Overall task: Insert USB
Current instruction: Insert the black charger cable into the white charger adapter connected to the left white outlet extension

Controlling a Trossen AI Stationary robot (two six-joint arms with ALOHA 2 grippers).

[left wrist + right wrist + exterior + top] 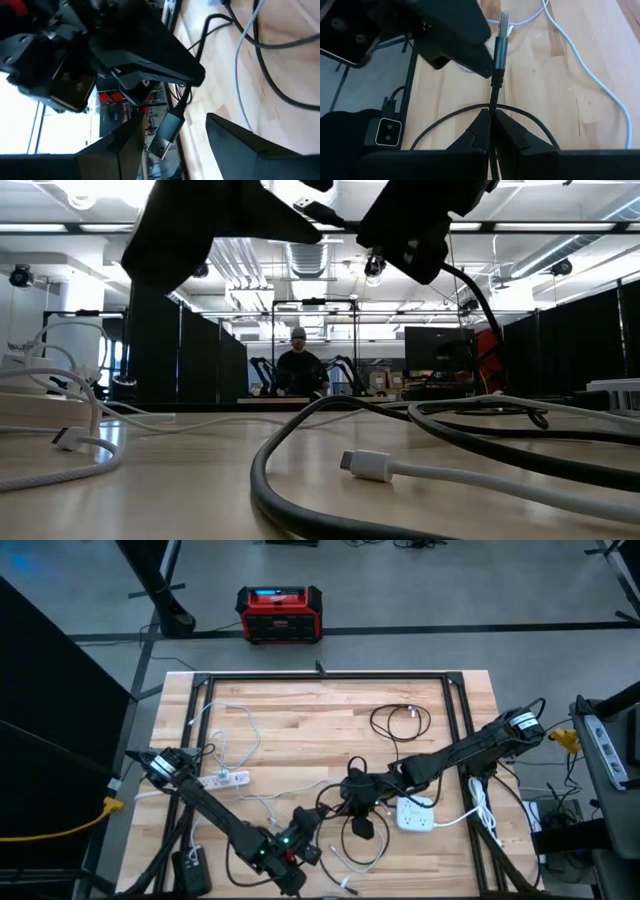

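My right gripper is pinching the thin cable [493,98] behind the USB plug. My left gripper should grab the plug by its grey sleeve [500,53] before my right gripper lets go.
The USB plug [501,37], a grey metal sleeve with a silver tip on a thin black cable [492,95], sticks out past my right gripper [491,114], which is shut on that cable above the table's middle [352,802]. My left gripper [172,125] is open near the front edge [318,836]. Its two fingers stand on either side of the plug [167,132] without touching it. The rest of the black cable lies in loops [365,840] on the wood. My right gripper pinches the black cable [492,102] between its two fingers, just behind the plug's grey sleeve. The fingers come slanting down from the table's right and lie along the cable. The plug points out beyond the fingertips, clear of the table.
A white power strip [225,780] lies at the left and a white adapter [415,812] right of centre, both with white cords. A white plug [365,465] and a thick dark cable [290,480] lie near the front edge. A person [298,365] sits in the room beyond.
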